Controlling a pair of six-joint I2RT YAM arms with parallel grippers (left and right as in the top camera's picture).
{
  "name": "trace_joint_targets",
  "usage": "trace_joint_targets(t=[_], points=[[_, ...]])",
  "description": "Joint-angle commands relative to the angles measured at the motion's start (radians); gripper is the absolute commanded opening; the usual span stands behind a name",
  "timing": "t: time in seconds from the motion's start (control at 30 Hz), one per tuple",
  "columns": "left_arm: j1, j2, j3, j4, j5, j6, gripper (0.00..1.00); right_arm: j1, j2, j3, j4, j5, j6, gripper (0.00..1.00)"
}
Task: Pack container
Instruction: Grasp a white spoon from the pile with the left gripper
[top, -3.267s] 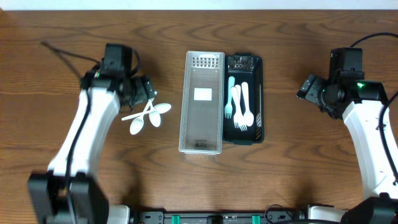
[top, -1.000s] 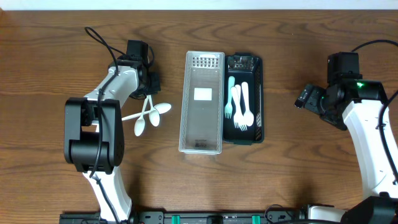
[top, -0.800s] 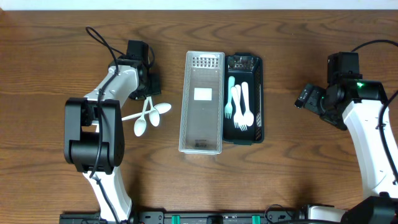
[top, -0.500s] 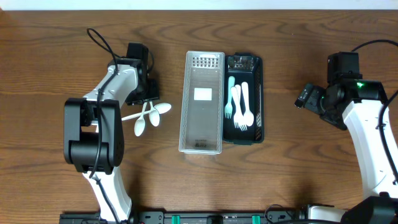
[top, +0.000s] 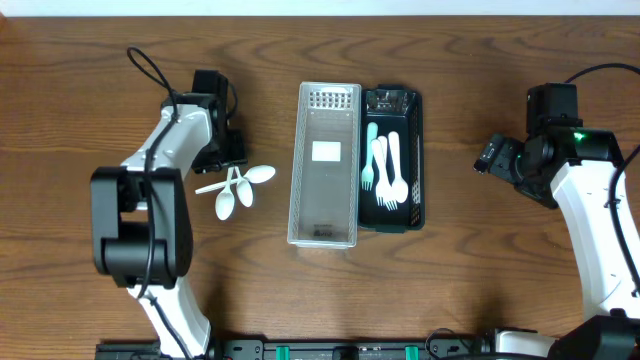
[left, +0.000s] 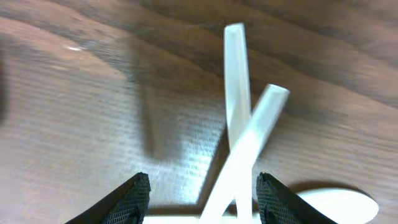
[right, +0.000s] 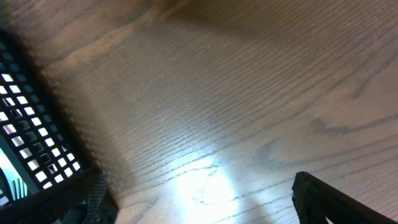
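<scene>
Two spoon handles cross (left: 241, 142) at the spot where my left gripper would close. I should move my left gripper over so it takes only the top spoon's handle (left: 268, 107) for the clear container.
Several white plastic spoons (top: 235, 186) lie crossed on the table left of the containers; their handles fill the left wrist view (left: 239, 134). My left gripper (top: 226, 158) is open just above them, its fingertips (left: 200, 202) on either side of the crossed handles. A clear empty container (top: 324, 165) stands at the centre. Beside it a black slotted container (top: 392, 159) holds a teal utensil, a white fork and a white spoon. My right gripper (top: 492, 156) is open and empty over bare wood to the right (right: 199, 205).
The black container's mesh wall (right: 28, 143) shows at the left edge of the right wrist view. A black cable (top: 150, 70) loops above the left arm. The arm bases stand at the table's front edge.
My left arm has swung in and its gripper has come down toward the spoons' handles. The spoons have shifted slightly. The right arm has barely moved.
</scene>
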Motion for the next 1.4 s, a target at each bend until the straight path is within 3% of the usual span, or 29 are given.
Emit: trace_joint_targets(t=[0.0, 0.27, 0.37, 0.63, 1.37], points=[[0.000, -0.102, -0.002, -0.019, -0.006, 0.009, 0.58, -0.001, 0.001, -0.003, 0.000, 0.007, 0.007, 0.99], [-0.014, -0.188, -0.003, -0.113, -0.071, 0.007, 0.58, -0.001, 0.001, -0.003, 0.003, 0.006, 0.007, 0.99], [-0.015, -0.169, -0.016, -0.116, -0.084, 0.066, 0.63, -0.001, 0.001, -0.003, 0.000, 0.007, 0.007, 0.99], [-0.017, -0.083, -0.023, -0.124, -0.084, 0.165, 0.62, -0.001, 0.001, -0.003, -0.001, 0.007, 0.007, 0.99], [-0.017, 0.060, -0.023, -0.043, -0.085, 0.190, 0.62, -0.001, 0.001, -0.036, 0.012, 0.008, 0.007, 0.99]])
